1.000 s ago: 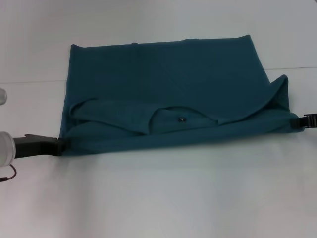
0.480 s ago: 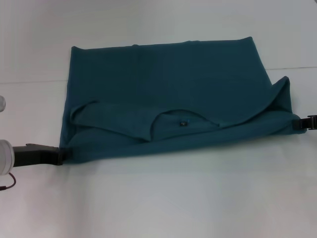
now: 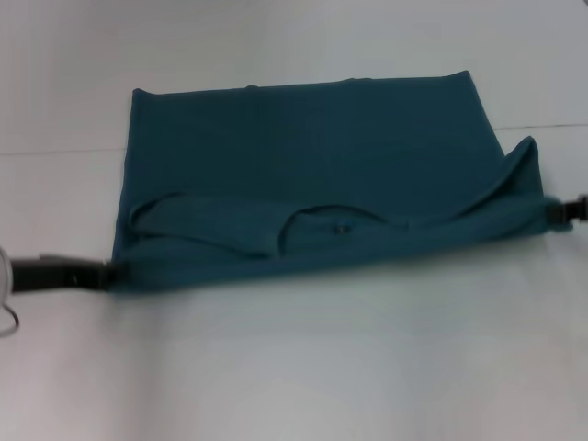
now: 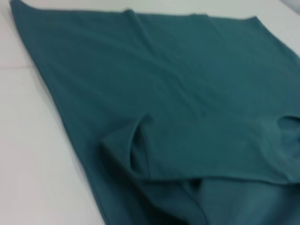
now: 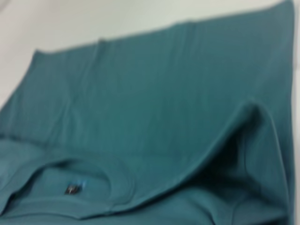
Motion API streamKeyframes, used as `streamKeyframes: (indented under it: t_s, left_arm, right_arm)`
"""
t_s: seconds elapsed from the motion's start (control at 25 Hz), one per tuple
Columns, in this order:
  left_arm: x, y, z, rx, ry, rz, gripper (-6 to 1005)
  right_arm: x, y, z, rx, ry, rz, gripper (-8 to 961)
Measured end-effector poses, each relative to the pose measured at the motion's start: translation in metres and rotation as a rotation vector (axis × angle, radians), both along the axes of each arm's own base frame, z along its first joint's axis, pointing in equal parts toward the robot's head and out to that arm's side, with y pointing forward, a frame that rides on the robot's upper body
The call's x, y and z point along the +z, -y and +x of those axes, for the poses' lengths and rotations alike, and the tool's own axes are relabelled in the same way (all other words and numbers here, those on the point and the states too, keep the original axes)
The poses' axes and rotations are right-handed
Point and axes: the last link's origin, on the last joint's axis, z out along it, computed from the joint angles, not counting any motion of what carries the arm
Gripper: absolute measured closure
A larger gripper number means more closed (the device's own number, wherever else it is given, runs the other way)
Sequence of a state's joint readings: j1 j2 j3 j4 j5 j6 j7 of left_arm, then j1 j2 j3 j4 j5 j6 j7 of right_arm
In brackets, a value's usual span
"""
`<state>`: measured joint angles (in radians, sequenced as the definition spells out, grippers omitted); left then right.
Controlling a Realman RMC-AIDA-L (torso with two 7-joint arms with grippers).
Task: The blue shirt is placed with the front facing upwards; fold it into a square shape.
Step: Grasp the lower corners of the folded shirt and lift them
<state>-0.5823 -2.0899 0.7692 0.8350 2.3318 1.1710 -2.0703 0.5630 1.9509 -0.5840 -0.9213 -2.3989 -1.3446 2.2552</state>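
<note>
The cloth [image 3: 317, 227] around the neck opening is bunched up near the robot's grippers. Both grippers should pull the near corners [image 3: 138, 273] back toward the robot to spread the cloth out before they fold on.
The blue shirt [image 3: 312, 147] lies folded into a wide rectangle on the white table [image 3: 294, 367]. Its neck opening with a small dark label [image 3: 340, 227] faces up near the front edge. A folded flap runs along that edge. My left gripper [image 3: 107, 274] is shut on the shirt's near left corner, low over the table. My right gripper [image 3: 554, 213] is shut on the near right corner, where the cloth rises in a raised fold [image 3: 519, 170]. The left wrist view shows the shirt [image 4: 164, 93] and bare white table. The right wrist view shows the shirt [image 5: 164, 93] and its label [image 5: 72, 189].
The white table surrounds the shirt, with bare surface in front of it and a strip behind it [image 3: 294, 46]. A thin dark cable [image 3: 11, 322] hangs by my left arm at the picture's left edge.
Both grippers have shifted slightly outward, drawing the near edge tauter. The front edge dipped toward me and came back. The flap around the neck lies flatter.
</note>
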Motion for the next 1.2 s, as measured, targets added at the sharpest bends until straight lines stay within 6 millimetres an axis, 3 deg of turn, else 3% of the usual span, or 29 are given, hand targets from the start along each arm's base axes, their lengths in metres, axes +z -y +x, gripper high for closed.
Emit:
streamKeyframes:
  t_s: [0.36,0.72,0.96,1.2]
  left_arm:
    - [0.039,-0.040,0.034,-0.014,-0.021,0.031,967]
    - [0.047,-0.045,0.037,-0.010,-0.013,0.048,968]
    - [0.039,-0.030,0.025,0.017,0.005,0.008,968]
    - [0.023,0.003,0.006,0.028,0.028,-0.061,967]
  right_arm:
    - [0.029,-0.036,-0.034,0.019,-0.016,0.064,896]
    - [0.037,-0.041,-0.038,0.027,0.004,0.073,896]
    - [0.025,-0.022,-0.018,-0.003,0.000,0.042,896]
    - [0.007,0.007,0.002,-0.023,-0.025,-0.030,897]
